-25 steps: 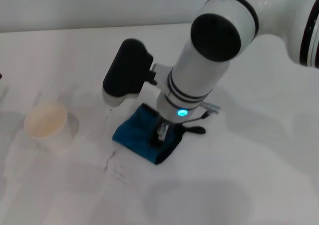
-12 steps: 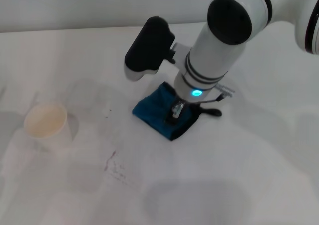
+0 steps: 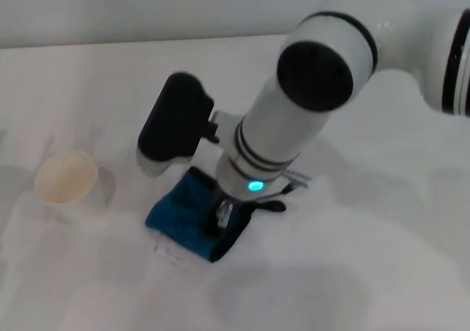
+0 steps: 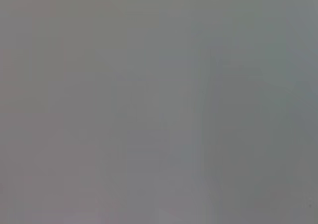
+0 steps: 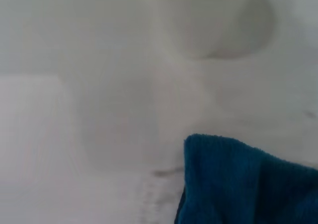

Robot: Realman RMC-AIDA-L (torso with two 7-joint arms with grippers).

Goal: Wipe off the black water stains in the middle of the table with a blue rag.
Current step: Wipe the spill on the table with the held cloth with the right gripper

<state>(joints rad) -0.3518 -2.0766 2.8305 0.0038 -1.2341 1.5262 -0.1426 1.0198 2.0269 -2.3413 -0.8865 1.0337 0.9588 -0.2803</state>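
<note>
My right gripper is pressing the blue rag down while dark streaks (image 3: 169,253) show outside the rag's near edge. It should keep the rag pressed down and wipe it back over the uncovered stain (image 5: 165,173).
The blue rag (image 3: 180,212) lies on the white table (image 3: 352,272), left of centre, with its black loop (image 3: 270,206) trailing to the right. My right gripper (image 3: 220,218) points down from the upper right and is shut on the rag, pressing it to the table. Faint dark streaks of the black water stains (image 3: 167,253) show at the rag's near-left edge; the rest is hidden under the rag. In the right wrist view the rag (image 5: 238,189) fills one corner, with a thin dark smear (image 5: 164,173) beside it. My left gripper is out of view.
A pale paper cup (image 3: 67,180) stands left of the rag, a short gap away, and shows in the right wrist view (image 5: 208,20). The left wrist view shows only plain grey. The table's far edge runs along the back.
My right gripper dragged the rag back and to the right, then swept it forward and to the left, over the dark marks and closer to the cup.
</note>
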